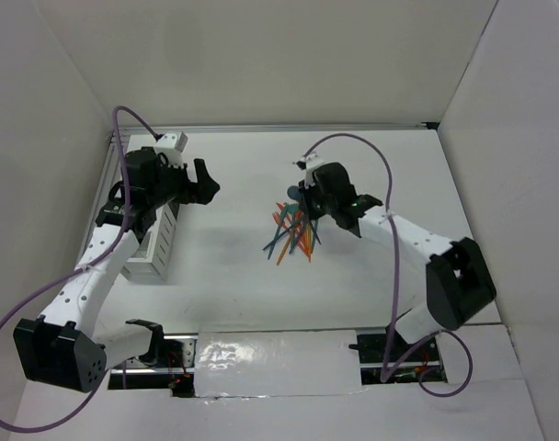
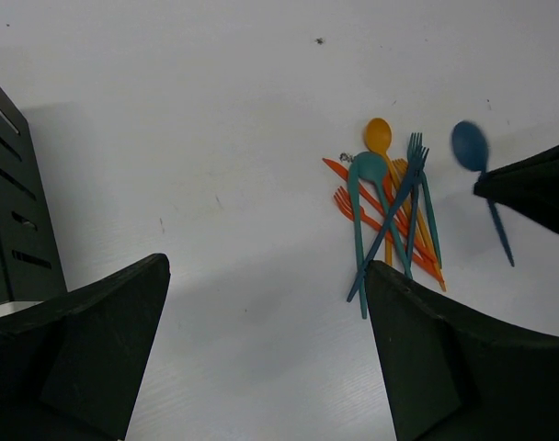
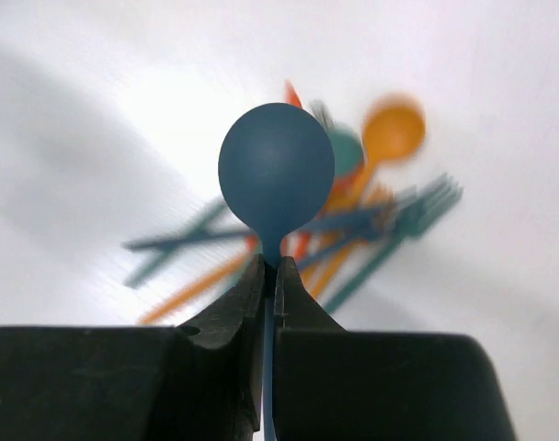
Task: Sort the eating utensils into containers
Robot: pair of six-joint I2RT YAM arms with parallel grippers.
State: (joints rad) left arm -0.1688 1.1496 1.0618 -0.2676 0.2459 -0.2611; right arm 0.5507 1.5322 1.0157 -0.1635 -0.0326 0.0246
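Observation:
The teal-blue spoon is in my right gripper, far from the black bin [image 2: 20,216]. My left gripper should take the spoon by its bowl [image 2: 469,145] and bring it to the bin.
A pile of orange and teal-blue plastic forks, spoons and knives [image 1: 291,234] lies on the white table; it also shows in the left wrist view [image 2: 390,211] and blurred in the right wrist view [image 3: 362,216]. My right gripper [image 3: 270,271] is shut on the handle of a teal-blue spoon [image 3: 276,170], held above the pile's far side [image 1: 291,191], with its bowl sticking out past the fingertips. My left gripper [image 2: 266,340] is open and empty, above bare table to the left of the pile [image 1: 206,182]. The held spoon also shows in the left wrist view [image 2: 470,147].
A row of white-walled bins [image 1: 155,246] stands at the left table edge under my left arm. A black perforated bin [image 2: 13,220] shows at the left of the left wrist view. White walls surround the table.

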